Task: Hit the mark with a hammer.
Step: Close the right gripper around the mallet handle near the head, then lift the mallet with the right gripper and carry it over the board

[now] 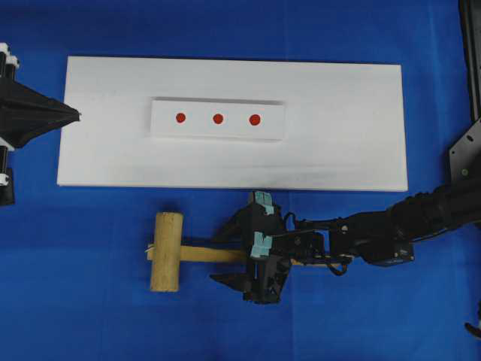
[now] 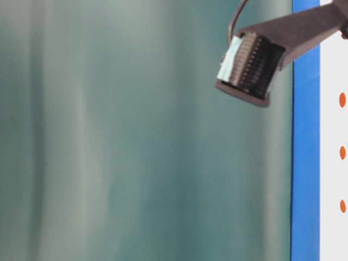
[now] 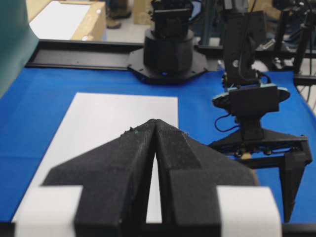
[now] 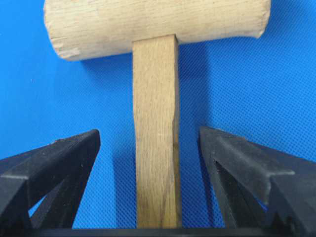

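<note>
I expect the slim handle (image 1: 213, 254) to keep from rolling inside my right gripper when I lift and turn the mallet (image 1: 166, 252), because the handle has flat sides for the fingers to press on.
The hammer lies flat on the blue cloth in front of the white board, its thick head (image 1: 167, 251) to the left and its slim handle (image 1: 207, 254) running right. My right gripper (image 1: 224, 254) is open and straddles the handle (image 4: 155, 133), with a gap of blue cloth showing on each side of it. The head (image 4: 158, 22) lies just beyond the fingertips. Three red marks (image 1: 218, 118) sit in a row on a raised white block (image 1: 218, 131). My left gripper (image 1: 75, 115) is shut and empty at the board's left edge, its tips (image 3: 154, 122) pressed together.
The white board (image 1: 338, 143) covers the middle of the blue table. The right arm (image 1: 391, 233) reaches in from the right edge. In the table-level view a taped black finger (image 2: 250, 68) hangs before a blurred green backdrop, beside the marks (image 2: 342, 99).
</note>
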{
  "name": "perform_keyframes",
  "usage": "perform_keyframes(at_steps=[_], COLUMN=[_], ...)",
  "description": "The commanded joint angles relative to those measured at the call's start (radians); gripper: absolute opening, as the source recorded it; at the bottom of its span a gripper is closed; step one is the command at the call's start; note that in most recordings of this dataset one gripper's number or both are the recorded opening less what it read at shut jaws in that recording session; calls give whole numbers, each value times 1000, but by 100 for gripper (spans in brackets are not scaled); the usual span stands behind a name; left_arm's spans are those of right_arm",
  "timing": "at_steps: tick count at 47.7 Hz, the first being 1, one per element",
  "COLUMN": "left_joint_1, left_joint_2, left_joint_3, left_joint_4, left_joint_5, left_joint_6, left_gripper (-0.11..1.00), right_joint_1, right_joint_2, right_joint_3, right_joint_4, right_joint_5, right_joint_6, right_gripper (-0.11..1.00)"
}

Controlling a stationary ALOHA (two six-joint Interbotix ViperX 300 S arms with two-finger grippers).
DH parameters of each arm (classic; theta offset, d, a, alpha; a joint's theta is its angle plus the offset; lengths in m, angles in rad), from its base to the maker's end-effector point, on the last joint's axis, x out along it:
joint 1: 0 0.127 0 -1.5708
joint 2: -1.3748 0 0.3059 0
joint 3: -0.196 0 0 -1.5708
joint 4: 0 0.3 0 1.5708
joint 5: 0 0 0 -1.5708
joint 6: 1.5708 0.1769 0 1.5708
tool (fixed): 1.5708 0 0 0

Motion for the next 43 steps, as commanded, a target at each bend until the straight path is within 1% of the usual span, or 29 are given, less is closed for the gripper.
perform_keyframes(at_steps=[1, 7, 10, 15, 20, 23, 24, 36, 43], left_joint_1=[5, 9, 9, 9, 9, 9, 9, 12, 12], left_joint_2=[5, 5, 5, 5, 5, 2, 2, -5, -5], left_joint_3=[-11, -11, -11, -11, -11, -11, -12, -12, -12], left_joint_4=[-2, -2, -2, -2, -2, -2, -2, -2, -2], left_joint_5=[-5, -5, -5, 0, 2, 2, 2, 6, 9], left_joint_6=[0, 0, 0, 0, 0, 0, 0, 0, 0], left_gripper=[0, 0, 0, 0, 0, 0, 0, 0, 0], right_joint_1=[5, 6, 6, 6, 5, 0, 0, -15, -34], right_joint_2=[-8, -8, -8, -11, -23, -37, -41, -137, -215], right_joint_3=[-17, -12, -9, -6, -5, -2, 0, 40, 63], right_joint_4=[12, 23, 32, 37, 40, 38, 38, 37, 37], right_joint_5=[-3, 5, 21, 44, 69, 81, 84, 104, 114], right_joint_6=[-5, -20, -35, -64, -91, -100, -103, -143, -163], right_gripper=[87, 85, 79, 55, 26, 13, 11, 10, 10])
